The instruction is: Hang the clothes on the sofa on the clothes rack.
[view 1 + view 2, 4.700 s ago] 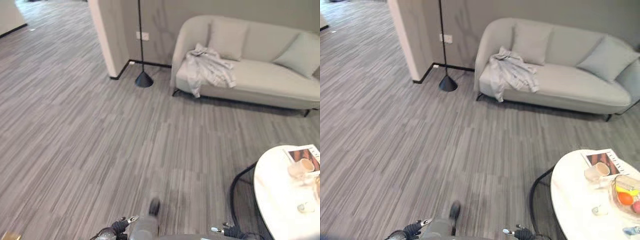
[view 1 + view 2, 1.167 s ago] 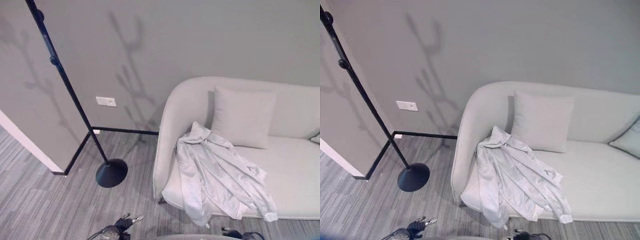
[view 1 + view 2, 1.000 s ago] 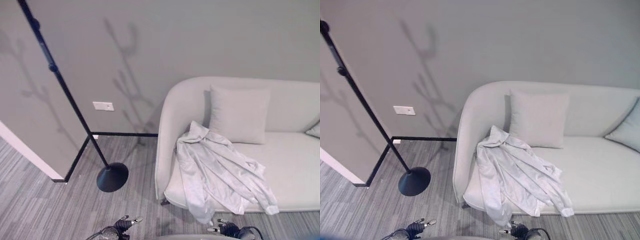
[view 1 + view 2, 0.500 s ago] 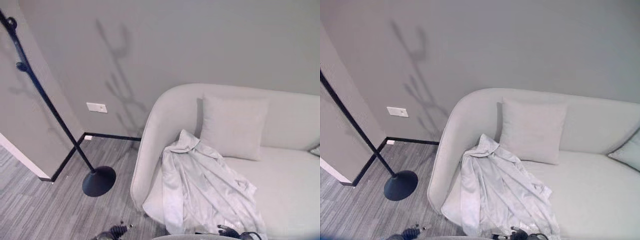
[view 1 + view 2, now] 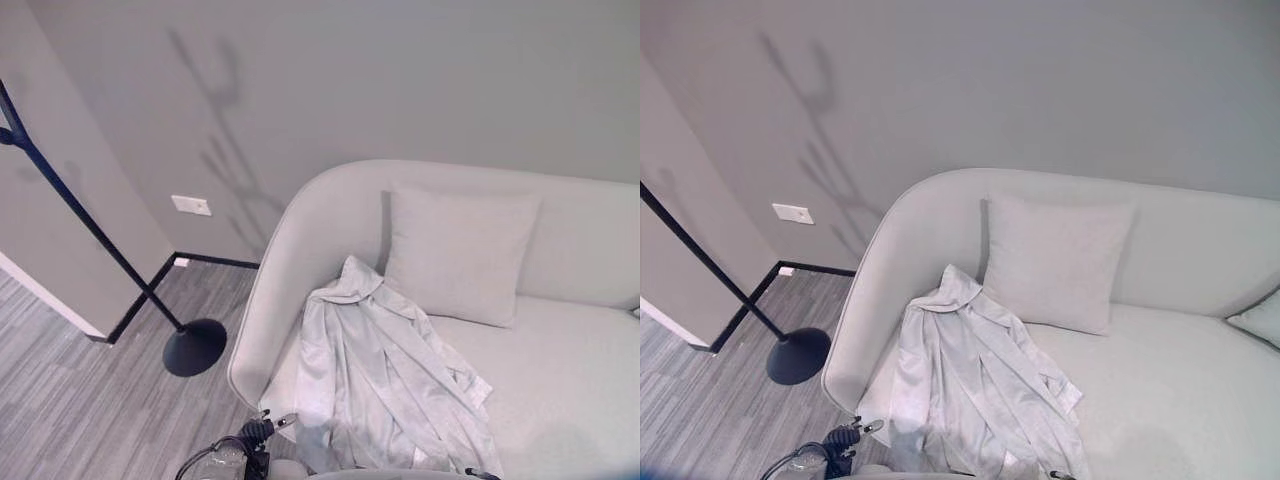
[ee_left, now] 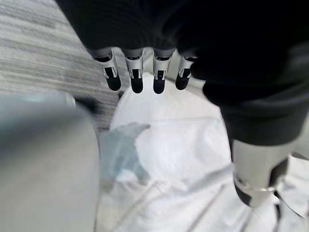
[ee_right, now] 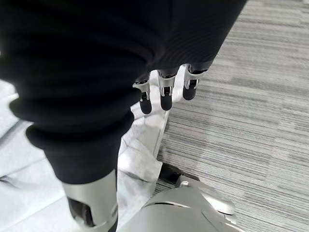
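The pale grey garment will drop open into a wide hanging sheet when the robot lifts both ends, because the garment lies in loose folds.
A pale grey garment lies crumpled on the left end of the light grey sofa, draped from the seat's back toward its front edge. The clothes rack is a black pole on a round black base, standing on the floor left of the sofa. My left hand shows low in the eye views, just left of the garment's lower edge. In its wrist view the left hand hangs open above the white cloth, holding nothing. My right hand is open too, beside the garment's edge and the striped floor.
A square cushion leans on the sofa back right behind the garment, and another cushion's corner shows at far right. A wall corner stands behind the rack. Grey striped flooring lies left of the sofa.
The camera has come closer, so sofa and garment look larger and sit further left. My left hand is still in view at the bottom. The garment lies as before.
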{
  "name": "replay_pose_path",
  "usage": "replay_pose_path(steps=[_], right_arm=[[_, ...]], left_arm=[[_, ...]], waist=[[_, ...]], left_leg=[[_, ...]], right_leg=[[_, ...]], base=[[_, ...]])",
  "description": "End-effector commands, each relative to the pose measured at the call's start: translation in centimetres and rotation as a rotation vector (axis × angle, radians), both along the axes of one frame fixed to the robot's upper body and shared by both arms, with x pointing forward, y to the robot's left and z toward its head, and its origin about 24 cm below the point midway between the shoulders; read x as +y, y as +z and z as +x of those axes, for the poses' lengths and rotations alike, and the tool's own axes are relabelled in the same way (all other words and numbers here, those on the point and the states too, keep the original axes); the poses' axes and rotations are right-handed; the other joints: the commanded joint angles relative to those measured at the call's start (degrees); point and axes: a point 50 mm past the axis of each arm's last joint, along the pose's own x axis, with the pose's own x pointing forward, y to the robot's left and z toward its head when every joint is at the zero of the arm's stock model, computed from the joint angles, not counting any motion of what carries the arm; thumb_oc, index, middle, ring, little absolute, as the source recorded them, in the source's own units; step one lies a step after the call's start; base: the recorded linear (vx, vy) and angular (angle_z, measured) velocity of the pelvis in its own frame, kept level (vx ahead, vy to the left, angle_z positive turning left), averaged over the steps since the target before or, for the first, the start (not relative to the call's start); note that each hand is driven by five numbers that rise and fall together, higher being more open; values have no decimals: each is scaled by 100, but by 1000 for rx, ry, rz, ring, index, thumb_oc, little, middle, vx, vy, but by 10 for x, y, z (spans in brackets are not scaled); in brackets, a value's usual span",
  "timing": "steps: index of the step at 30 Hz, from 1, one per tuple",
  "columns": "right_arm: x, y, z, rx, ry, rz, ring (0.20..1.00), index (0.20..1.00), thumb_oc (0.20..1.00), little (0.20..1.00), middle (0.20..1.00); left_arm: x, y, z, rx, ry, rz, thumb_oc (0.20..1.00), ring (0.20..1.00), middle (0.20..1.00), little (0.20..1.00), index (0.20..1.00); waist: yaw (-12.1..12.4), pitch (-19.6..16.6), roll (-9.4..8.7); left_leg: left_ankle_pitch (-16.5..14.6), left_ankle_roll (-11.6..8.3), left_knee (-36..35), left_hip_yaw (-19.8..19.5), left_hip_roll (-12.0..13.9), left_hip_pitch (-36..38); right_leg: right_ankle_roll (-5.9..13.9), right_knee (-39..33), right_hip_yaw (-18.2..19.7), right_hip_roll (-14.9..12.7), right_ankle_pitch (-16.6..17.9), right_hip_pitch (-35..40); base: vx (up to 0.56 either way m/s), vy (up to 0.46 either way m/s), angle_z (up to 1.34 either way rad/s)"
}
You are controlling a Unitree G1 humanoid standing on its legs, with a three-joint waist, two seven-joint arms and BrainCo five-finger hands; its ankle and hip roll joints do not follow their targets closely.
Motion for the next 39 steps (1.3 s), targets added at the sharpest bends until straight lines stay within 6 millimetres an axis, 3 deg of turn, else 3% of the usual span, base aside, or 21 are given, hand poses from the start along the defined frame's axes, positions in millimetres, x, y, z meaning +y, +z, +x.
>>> replay_pose_path(steps=[1,6,17,20,22,26,27,28,29,30,33,34,36,37,39], right_arm=[[8,0,10,-31,6,22,1000,1000,1000,1000,1000],[17,0,17,-45,17,47,1000,1000,1000,1000,1000],[18,-2,13,-30,27,48,1000,1000,1000,1000,1000],[15,0,17,-51,21,43,1000,1000,1000,1000,1000],[9,5,29,-106,21,35,1000,1000,1000,1000,1000],[-24,32,65,-286,17,-24,1000,1000,1000,1000,1000],[-35,51,92,-392,55,-57,1000,1000,1000,1000,1000],[-37,61,107,-444,81,-65,1000,1000,1000,1000,1000],[-37,72,122,-494,115,-72,1000,1000,1000,1000,1000],[-37,72,122,-494,115,-72,1000,1000,1000,1000,1000],[-25,120,182,-703,246,-109,1000,1000,1000,1000,1000],[-25,120,182,-703,246,-109,1000,1000,1000,1000,1000],[-2,168,237,-872,355,-154,1000,1000,1000,1000,1000],[-2,168,237,-872,355,-154,1000,1000,1000,1000,1000],[1,211,269,-991,407,-237,1000,1000,1000,1000,1000]], left_arm=[[0,4,14,-39,-35,14,1000,1000,1000,1000,1000],[7,5,14,-28,-37,40,1000,1000,1000,1000,1000],[12,3,9,-11,-31,68,1000,1000,1000,1000,1000],[12,8,18,-52,-45,71,1000,1000,1000,1000,1000],[15,20,39,-149,-64,72,1000,1000,1000,1000,1000],[28,63,71,-405,-52,34,1000,1000,1000,1000,1000],[29,85,86,-507,-81,30,1000,1000,1000,1000,1000],[28,93,93,-538,-120,37,1000,1000,1000,1000,1000],[26,101,102,-566,-168,47,1000,1000,1000,1000,1000],[26,101,102,-566,-168,47,1000,1000,1000,1000,1000],[14,137,147,-682,-327,119,1000,1000,1000,1000,1000],[14,137,147,-683,-327,119,1000,1000,1000,1000,1000],[-11,175,194,-805,-453,191,1000,1000,1000,1000,1000],[-11,175,194,-806,-453,191,1000,1000,1000,1000,1000],[-18,210,221,-906,-480,244,1000,1000,1000,1000,1000]], waist=[[24,-344,-2],[6,-399,-76],[42,-429,-82],[41,-425,-76],[51,-380,-76],[83,-236,-92],[85,-147,-94],[79,-95,-94],[71,-52,-99],[75,-46,-98],[65,248,-150],[67,259,-150],[148,897,-198],[148,898,-198],[249,1451,-239]], left_leg=[[69,490,-1,-32,-54,320],[-35,517,-1,72,-238,398],[-71,526,-1,155,-272,520],[-71,528,-1,159,-275,517],[-65,534,-1,152,-283,503],[-59,574,-1,160,-302,498],[-51,576,-1,187,-298,484],[-44,577,-1,199,-295,478],[-40,574,-1,215,-293,465],[-41,574,-1,218,-293,471],[-1,570,-1,239,-283,388],[-2,570,-1,240,-284,395],[85,557,-1,180,-259,203],[85,557,-1,180,-259,204],[157,534,-1,118,-229,32]], right_leg=[[231,57,682,-604,93,343],[241,57,537,-845,117,340],[293,57,396,-1009,88,369],[304,57,398,-1009,90,353],[313,57,404,-1011,95,339],[331,57,413,-1014,133,292],[351,57,426,-1010,142,253],[361,57,433,-1005,143,229],[367,57,440,-1004,139,202],[367,57,442,-1004,139,206],[377,57,475,-977,149,85],[377,57,476,-977,148,92],[383,57,518,-924,145,-63],[383,57,518,-924,145,-62],[381,57,549,-876,148,-188]], base=[[119,235,-66],[44,166,-35],[17,55,2],[0,0,0],[-1,26,-5],[-13,20,-8],[0,0,0],[0,0,0],[-16,13,-5],[-14,15,-11],[-52,11,-8],[-101,-5,0],[-193,-16,0],[-193,-28,1],[-225,-40,2]])
